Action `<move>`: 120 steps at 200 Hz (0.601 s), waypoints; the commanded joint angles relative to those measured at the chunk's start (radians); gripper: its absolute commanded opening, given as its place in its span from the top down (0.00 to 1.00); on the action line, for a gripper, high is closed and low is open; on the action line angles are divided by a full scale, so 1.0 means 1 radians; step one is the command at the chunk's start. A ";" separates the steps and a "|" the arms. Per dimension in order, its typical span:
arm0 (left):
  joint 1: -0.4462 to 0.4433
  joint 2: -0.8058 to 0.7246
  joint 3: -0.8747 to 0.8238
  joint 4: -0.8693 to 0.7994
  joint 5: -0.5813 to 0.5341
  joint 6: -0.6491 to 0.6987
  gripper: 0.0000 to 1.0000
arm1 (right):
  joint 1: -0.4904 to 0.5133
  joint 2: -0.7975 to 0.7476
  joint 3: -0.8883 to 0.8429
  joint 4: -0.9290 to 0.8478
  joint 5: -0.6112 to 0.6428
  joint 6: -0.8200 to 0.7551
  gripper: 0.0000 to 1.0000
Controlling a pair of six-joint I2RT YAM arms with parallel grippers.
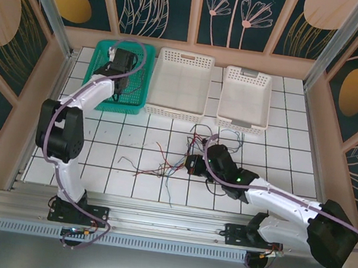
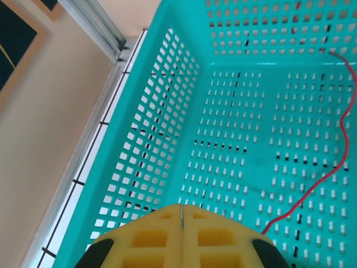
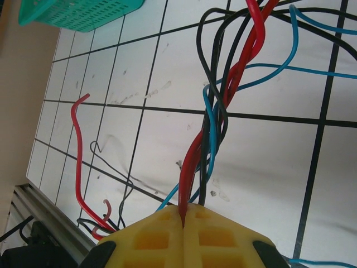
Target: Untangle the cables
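Note:
The cable in my left gripper is inside the green basket's sides point(image 2: 149, 131), so the gripper keeps lowering until its fingers are near the basket's clear bottom point(image 2: 215, 178), and should then let the cable go.
The cables point(image 1: 173, 167) lie in a loose tangle of red, blue and black wires on the tiled table in front of the white baskets. My right gripper point(image 1: 192, 165) sits at the tangle's right side, shut on a red cable point(image 3: 192, 162) that twists upward with blue point(image 3: 211, 120) and black point(image 3: 207, 67) strands. My left gripper point(image 1: 120, 88) hangs inside the green basket point(image 2: 162, 111), shut, with nothing between its pads. A red cable point(image 2: 341, 139) lies on the basket floor to its right.
Two white baskets point(image 1: 178, 114) point(image 1: 241, 125) stand at the back, right of the green basket point(image 1: 104, 49). A separate red cable point(image 3: 75, 162) and a thin black one point(image 3: 125, 190) lie left of the right gripper, near the table's metal front rail point(image 3: 44, 215).

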 commanded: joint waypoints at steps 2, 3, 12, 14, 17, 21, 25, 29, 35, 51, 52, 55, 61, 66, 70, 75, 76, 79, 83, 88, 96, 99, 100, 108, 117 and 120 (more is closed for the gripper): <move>0.011 0.059 0.061 -0.028 0.008 -0.021 1.00 | 0.011 -0.019 0.032 -0.010 0.005 -0.012 1.00; 0.011 0.062 0.063 -0.029 0.008 -0.021 1.00 | 0.011 -0.018 0.032 -0.009 0.005 -0.012 1.00; 0.012 0.086 0.078 -0.034 0.010 -0.022 1.00 | 0.013 -0.014 0.033 -0.006 0.003 -0.012 1.00; 0.012 0.091 0.082 -0.036 0.010 -0.022 1.00 | 0.013 -0.014 0.032 -0.006 0.003 -0.012 1.00; 0.013 0.099 0.085 -0.037 0.011 -0.022 1.00 | 0.013 -0.012 0.032 -0.005 0.002 -0.012 1.00; 0.013 0.109 0.093 -0.041 0.011 -0.021 1.00 | 0.015 -0.010 0.034 -0.004 0.001 -0.012 1.00; 0.013 0.118 0.095 -0.044 0.013 -0.022 1.00 | 0.014 -0.008 0.034 -0.003 0.001 -0.012 1.00; 0.014 0.127 0.101 -0.046 0.012 -0.023 1.00 | 0.014 -0.008 0.033 -0.001 0.000 -0.013 1.00; 0.014 0.140 0.106 -0.046 0.015 -0.022 1.00 | 0.014 -0.005 0.035 0.000 0.000 -0.014 1.00; 0.016 0.177 0.124 -0.053 0.019 -0.018 1.00 | 0.016 -0.002 0.034 0.001 0.001 -0.016 1.00; 0.015 0.179 0.125 -0.053 0.020 -0.018 1.00 | 0.016 -0.002 0.034 0.000 0.001 -0.016 1.00; 0.017 0.187 0.130 -0.056 0.020 -0.017 1.00 | 0.016 -0.001 0.036 0.001 0.001 -0.016 1.00; 0.017 0.205 0.138 -0.062 0.021 -0.016 1.00 | 0.016 0.000 0.036 0.000 0.001 -0.018 1.00; 0.018 0.217 0.146 -0.067 0.021 -0.015 1.00 | 0.016 0.001 0.037 0.000 0.001 -0.018 1.00; 0.018 0.226 0.151 -0.072 0.021 -0.016 1.00 | 0.016 0.001 0.037 0.001 0.000 -0.019 1.00; 0.018 0.235 0.156 -0.075 0.021 -0.016 1.00 | 0.016 0.001 0.038 0.000 0.001 -0.021 1.00; 0.017 0.237 0.156 -0.076 0.022 -0.016 1.00 | 0.016 0.001 0.039 -0.001 0.001 -0.021 1.00; 0.020 0.241 0.157 -0.076 0.025 -0.016 1.00 | 0.016 0.001 0.039 -0.001 0.001 -0.022 1.00; 0.019 0.248 0.159 -0.077 0.029 -0.016 1.00 | 0.016 0.002 0.039 -0.002 0.003 -0.023 1.00; 0.021 0.253 0.163 -0.078 0.035 -0.016 1.00 | 0.016 0.001 0.041 -0.005 0.004 -0.023 1.00; 0.023 0.265 0.168 -0.082 0.040 -0.017 1.00 | 0.016 0.001 0.042 -0.007 0.005 -0.026 1.00; 0.022 0.269 0.170 -0.083 0.042 -0.017 1.00 | 0.016 0.001 0.043 -0.008 0.005 -0.027 1.00; 0.022 0.270 0.171 -0.084 0.042 -0.016 1.00 | 0.016 0.001 0.043 -0.008 0.006 -0.027 1.00; 0.022 0.280 0.182 -0.092 0.049 -0.016 1.00 | 0.016 0.001 0.043 -0.008 0.006 -0.028 1.00; 0.023 0.290 0.194 -0.102 0.054 -0.016 1.00 | 0.016 0.003 0.045 -0.007 0.006 -0.029 1.00; 0.024 0.292 0.198 -0.104 0.055 -0.016 1.00 | 0.016 0.002 0.046 -0.008 0.006 -0.030 1.00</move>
